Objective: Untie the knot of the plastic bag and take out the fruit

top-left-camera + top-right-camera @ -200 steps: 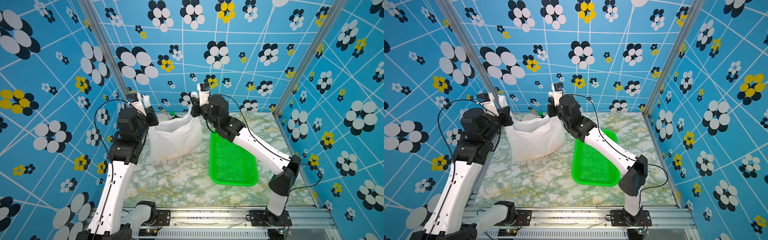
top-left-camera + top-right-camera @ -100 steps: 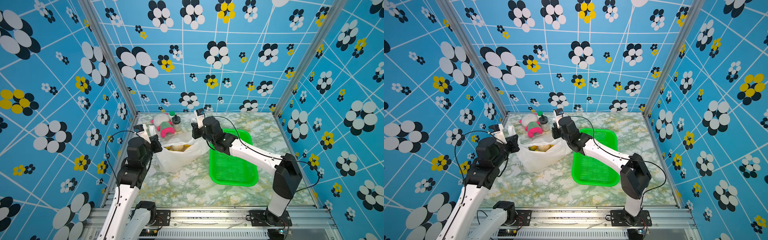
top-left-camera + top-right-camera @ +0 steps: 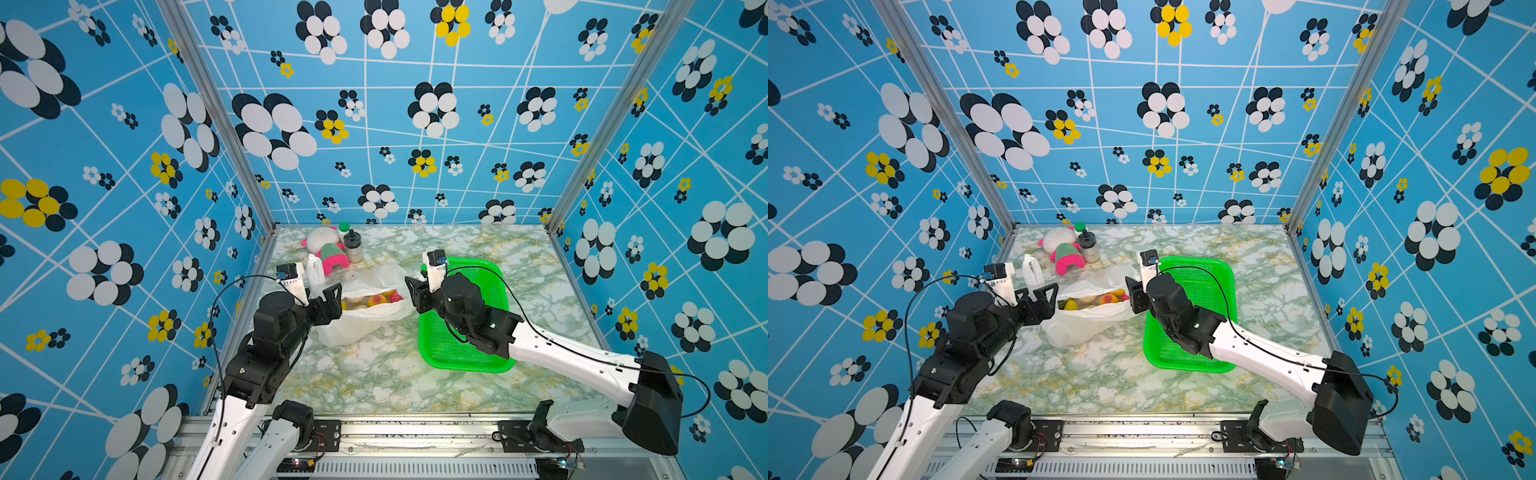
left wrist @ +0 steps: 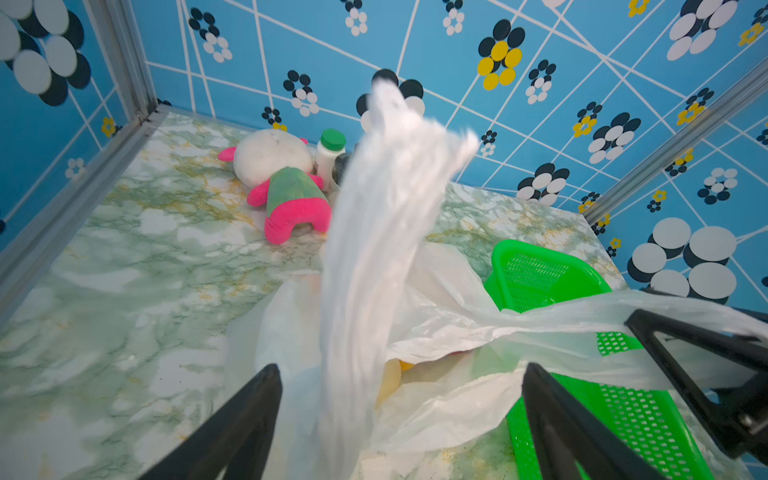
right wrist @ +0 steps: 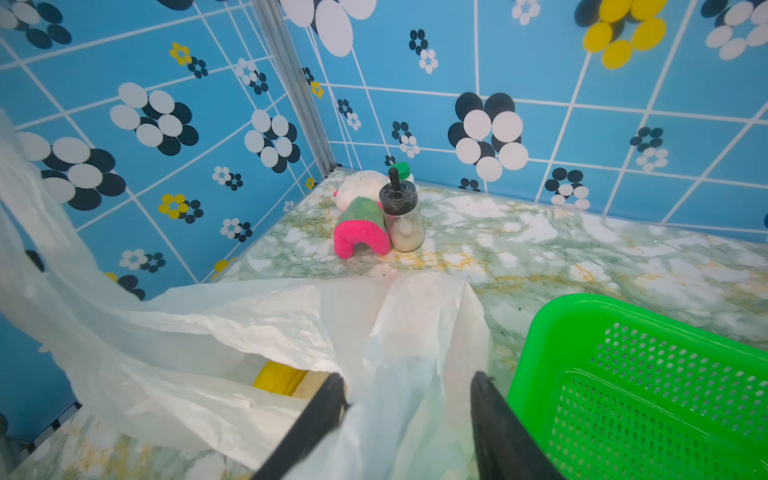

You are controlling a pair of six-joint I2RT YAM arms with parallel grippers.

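The bag's opening is a narrow slit over the fruit, so next my left gripper leaves the loose handle piece and pulls the bag's far rim open first.
The plastic bag lies slumped on the marble table with its mouth open. Inside it the fruit shows as yellow, orange and pink-red pieces; a yellow piece also shows in the right wrist view. No knot is in view, and the two handle strips stand apart. My left gripper is wide open at the bag's left edge, with one blurred handle strip loose between its fingers. At the bag's right edge my right gripper is open, the other strip lying slack between its fingers.
A green mesh basket sits right of the bag, under my right arm. At the back left are a pink, green and white plush toy, a small jar with a black lid and a white bottle with a green cap. Patterned walls enclose three sides.
Both arms came down from holding the bag up by its handles. The bag now rests on the table with its mouth open. Both grippers have opened and let the strips go.
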